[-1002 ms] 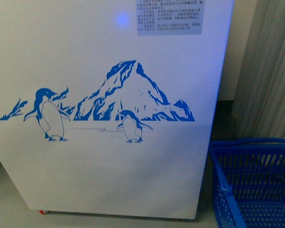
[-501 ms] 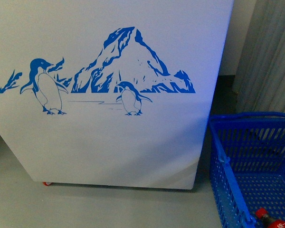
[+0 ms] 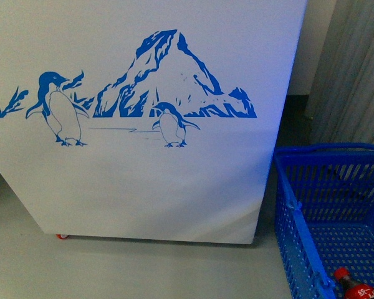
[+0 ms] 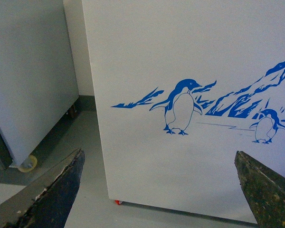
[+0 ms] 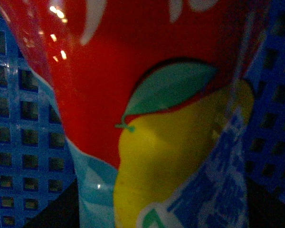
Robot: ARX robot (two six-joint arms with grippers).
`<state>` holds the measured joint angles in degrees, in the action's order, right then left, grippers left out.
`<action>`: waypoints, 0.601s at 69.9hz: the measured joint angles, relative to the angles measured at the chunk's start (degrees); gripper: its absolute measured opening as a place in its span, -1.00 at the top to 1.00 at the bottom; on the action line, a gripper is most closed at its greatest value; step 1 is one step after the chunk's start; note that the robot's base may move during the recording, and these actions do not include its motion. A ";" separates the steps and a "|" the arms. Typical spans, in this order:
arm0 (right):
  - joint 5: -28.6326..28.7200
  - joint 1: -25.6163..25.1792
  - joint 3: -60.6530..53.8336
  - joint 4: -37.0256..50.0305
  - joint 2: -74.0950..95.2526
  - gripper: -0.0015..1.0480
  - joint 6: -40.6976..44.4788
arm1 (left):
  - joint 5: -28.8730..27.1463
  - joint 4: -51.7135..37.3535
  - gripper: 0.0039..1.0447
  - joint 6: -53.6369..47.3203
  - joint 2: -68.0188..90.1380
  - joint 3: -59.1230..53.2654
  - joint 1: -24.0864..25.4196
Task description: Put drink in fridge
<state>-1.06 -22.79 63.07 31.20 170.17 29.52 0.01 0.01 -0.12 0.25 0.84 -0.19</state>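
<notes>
I expect the drink (image 3: 358, 289) to keep its shape when I lift it and turn it upright, because the red, yellow and blue label (image 5: 156, 118) curves tight and smooth.
The fridge (image 3: 143, 180) is white with a blue penguin-and-mountain graphic and fills the front view; a small red wheel (image 3: 62, 236) shows under it. The drink (image 3: 354, 286) lies in the blue mesh basket (image 3: 293, 205) at the lower right; only its red cap and a bit of red label show. My left gripper (image 4: 161, 190) is open and empty, facing the fridge front (image 4: 190, 71). My right gripper (image 5: 156, 213) is open, right up against a package with a red, yellow and blue label (image 5: 152, 118) inside the basket. I cannot tell if that package is the drink.
A plain grey-white cabinet (image 4: 28, 80) on castors stands beside the fridge with a narrow floor gap between them. Grey curtains (image 3: 355, 68) hang behind the basket. Blue basket mesh (image 5: 19, 118) surrounds the package. Grey floor (image 3: 112, 268) lies before the fridge.
The front view has tilted downward: the fridge graphic sits higher in the picture, more floor and basket show, and the drink's red cap has come into view.
</notes>
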 joint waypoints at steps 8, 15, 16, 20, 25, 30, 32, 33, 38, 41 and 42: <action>-0.17 0.02 -1.97 1.25 -1.53 0.06 -0.39 | 0.00 0.00 -0.85 0.00 0.00 0.00 0.00; -0.50 0.50 -5.25 2.67 -4.66 0.17 -1.46 | 0.00 0.00 -0.85 0.00 0.00 0.00 0.00; -0.66 0.63 -5.75 2.86 -5.20 0.17 -1.70 | 0.00 0.00 -0.85 0.00 0.00 0.00 0.00; -1.51 1.53 -9.01 3.98 -8.61 0.20 -3.10 | 0.00 0.00 -0.85 0.00 0.00 0.00 0.00; -1.05 2.60 -12.83 4.39 -14.03 0.21 -4.81 | 0.00 0.00 -0.85 0.00 0.00 0.00 0.00; 0.96 4.44 -17.59 3.74 -23.34 0.21 -7.48 | 0.00 0.00 -0.85 0.00 0.00 0.00 0.00; 1.38 5.16 -19.17 3.04 -27.34 0.21 -8.70 | 0.00 0.00 -0.85 0.00 0.00 0.00 0.00; 1.46 5.40 -19.71 2.78 -28.83 0.21 -8.90 | 0.00 0.00 -0.85 0.00 0.00 0.00 0.00; 2.05 6.56 -22.71 0.37 -37.86 0.22 -11.37 | 0.00 0.00 -0.85 0.00 0.00 0.00 0.00; 2.43 6.97 -24.02 -1.49 -42.77 0.22 -12.39 | 0.00 0.00 -0.85 0.00 0.00 0.00 0.00; 2.49 7.10 -24.44 -2.10 -44.37 0.22 -13.03 | 0.00 0.00 -0.85 0.00 0.00 0.00 0.00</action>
<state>1.43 -15.68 38.63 29.10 125.80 16.49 0.01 0.01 -0.12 0.25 0.84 -0.19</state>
